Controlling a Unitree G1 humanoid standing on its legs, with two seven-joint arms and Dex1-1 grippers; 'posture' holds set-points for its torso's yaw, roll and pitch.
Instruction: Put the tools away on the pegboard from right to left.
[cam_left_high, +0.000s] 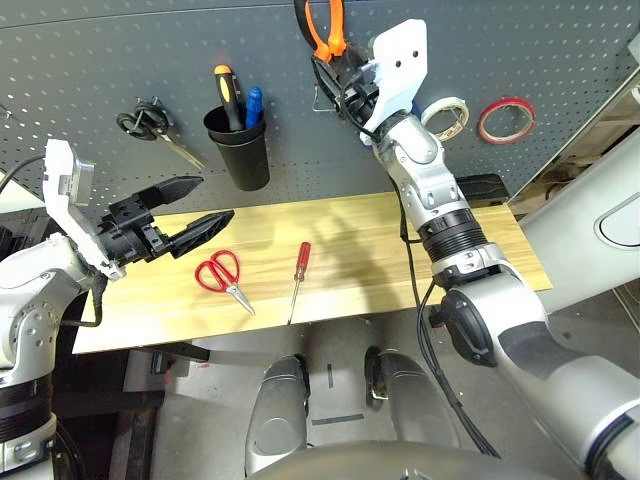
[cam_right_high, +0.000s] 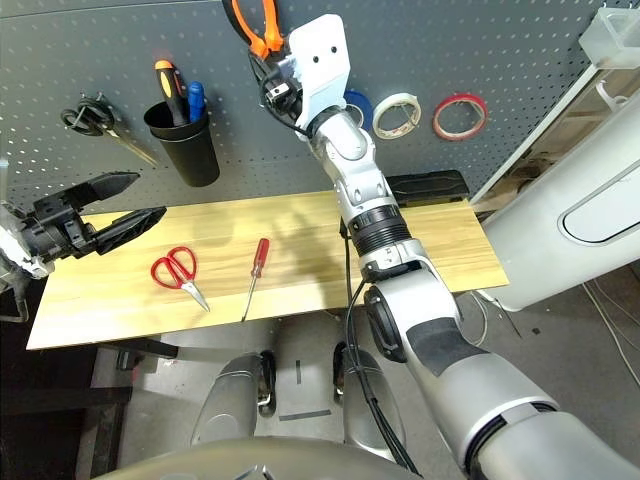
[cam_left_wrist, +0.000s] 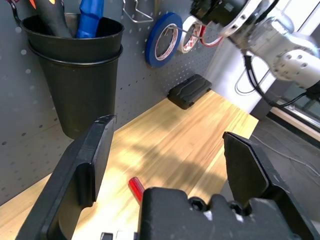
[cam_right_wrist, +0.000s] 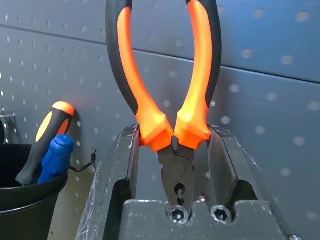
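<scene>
The pliers' metal end (cam_right_wrist: 178, 175) points down above the empty wire hook (cam_left_high: 321, 107), so I should keep lowering the pliers with my right gripper until their handles rest there, then let go.
My right gripper (cam_right_wrist: 173, 145) is raised against the pegboard (cam_left_high: 90, 60) and shut on the orange-handled pliers (cam_left_high: 320, 28), gripping them just below the handles, which point upward. The thin red tape ring (cam_left_high: 506, 119) hangs on the board at the right. On the wooden table (cam_left_high: 480, 250) lie the red-handled scissors (cam_left_high: 220, 272) and, right of them, the slim red-handled screwdriver (cam_left_high: 299, 272). My left gripper (cam_left_high: 215, 198) hovers open above the table's left part, just left of and above the scissors, with nothing between its fingers.
A black cup (cam_left_high: 240, 148) on the board holds an orange-black and a blue handle. Black-handled scissors (cam_left_high: 150, 125) hang at the far left. White tape (cam_left_high: 447, 117) and blue tape (cam_left_wrist: 162, 44) hang near the red ring. A black block (cam_left_high: 480, 188) lies at the table's back right.
</scene>
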